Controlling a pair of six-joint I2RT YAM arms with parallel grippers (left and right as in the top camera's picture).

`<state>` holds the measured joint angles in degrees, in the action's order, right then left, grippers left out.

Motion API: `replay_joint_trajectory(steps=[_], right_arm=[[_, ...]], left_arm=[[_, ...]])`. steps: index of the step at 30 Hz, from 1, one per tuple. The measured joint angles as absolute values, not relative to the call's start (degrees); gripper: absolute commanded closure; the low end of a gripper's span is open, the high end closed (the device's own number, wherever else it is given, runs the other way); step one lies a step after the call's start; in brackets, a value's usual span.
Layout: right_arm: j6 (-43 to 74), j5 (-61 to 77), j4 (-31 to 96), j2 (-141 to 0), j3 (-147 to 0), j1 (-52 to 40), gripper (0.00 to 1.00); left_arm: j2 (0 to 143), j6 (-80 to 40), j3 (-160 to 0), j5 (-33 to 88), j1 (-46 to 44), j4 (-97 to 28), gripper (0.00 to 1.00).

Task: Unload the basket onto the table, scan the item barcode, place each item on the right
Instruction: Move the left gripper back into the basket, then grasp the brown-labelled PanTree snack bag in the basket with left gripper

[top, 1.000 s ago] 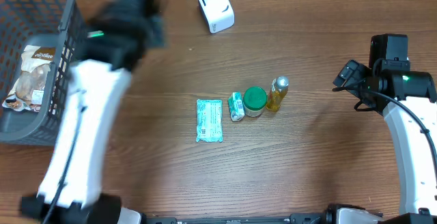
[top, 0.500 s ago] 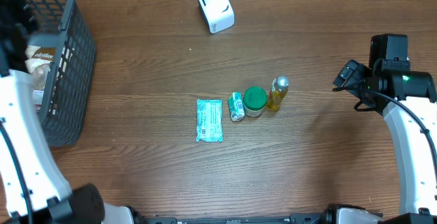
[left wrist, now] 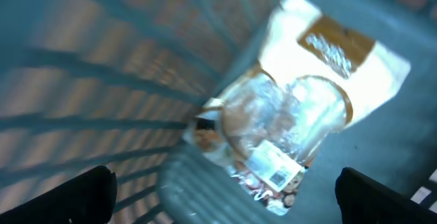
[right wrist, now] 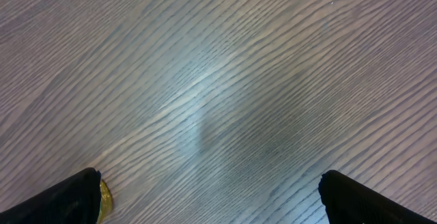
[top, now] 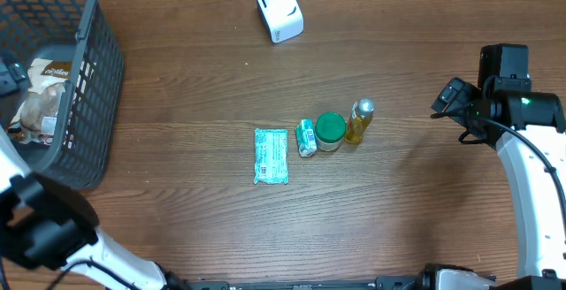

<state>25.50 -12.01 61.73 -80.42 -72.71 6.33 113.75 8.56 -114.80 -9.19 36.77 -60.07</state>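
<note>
The snack bag [top: 44, 93] is lying free under my left gripper's open fingers, so I go on moving down into the basket until the fingers are on both sides of its clear middle [top: 38, 110] before I close them.
A tan and clear snack bag [top: 40, 95] lies inside the dark basket [top: 97, 78] at the left. In the left wrist view the bag [left wrist: 300, 108] shows a small white barcode label [left wrist: 276, 169]. My left gripper [left wrist: 229, 193] hangs open above it, holding nothing, its fingers [left wrist: 75, 197] wide apart. The white scanner [top: 279, 10] stands at the back middle. My right gripper [top: 451, 100] is open over bare wood at the right. Its wrist view [right wrist: 218, 197] shows nothing between the fingers.
Mid-table stands a row: a teal packet [top: 271, 156], a small green packet [top: 306, 137], a green-lidded jar [top: 330, 131] and a yellow bottle [top: 359, 120]. The bottle's edge [right wrist: 104, 195] shows beside my right gripper's left finger.
My left arm has swung from across the table's left side to the far left edge by the basket, and its jaws have opened wide. The right arm has not moved.
</note>
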Motion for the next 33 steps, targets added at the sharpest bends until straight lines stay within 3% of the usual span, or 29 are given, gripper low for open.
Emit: replay_joint_trajectory(steps=[17, 19, 20, 22, 33], right_arm=[[25.5, -12.0, 61.7, -80.4, -72.7, 6.3, 0.0], [25.5, -12.0, 61.8, -80.4, -72.7, 6.3, 0.0], [25.5, -12.0, 61.8, -80.4, -72.7, 6.3, 0.0], [25.5, -12.0, 61.7, -80.4, -72.7, 6.3, 0.0], [25.5, -12.0, 61.8, -80.4, -72.7, 6.3, 0.0]], left_arm=[[133.7, 14.1, -114.7, -4.7, 36.4, -61.0, 0.03], [134.1, 14.2, -114.8, -4.4, 36.4, -60.9, 0.27], [134.1, 14.3, -114.8, -4.3, 36.4, -60.9, 0.51], [134.2, 14.3, -114.8, -4.0, 36.4, -60.9, 0.67], [133.8, 9.8, -116.2, -4.4, 35.4, -63.3, 0.91]])
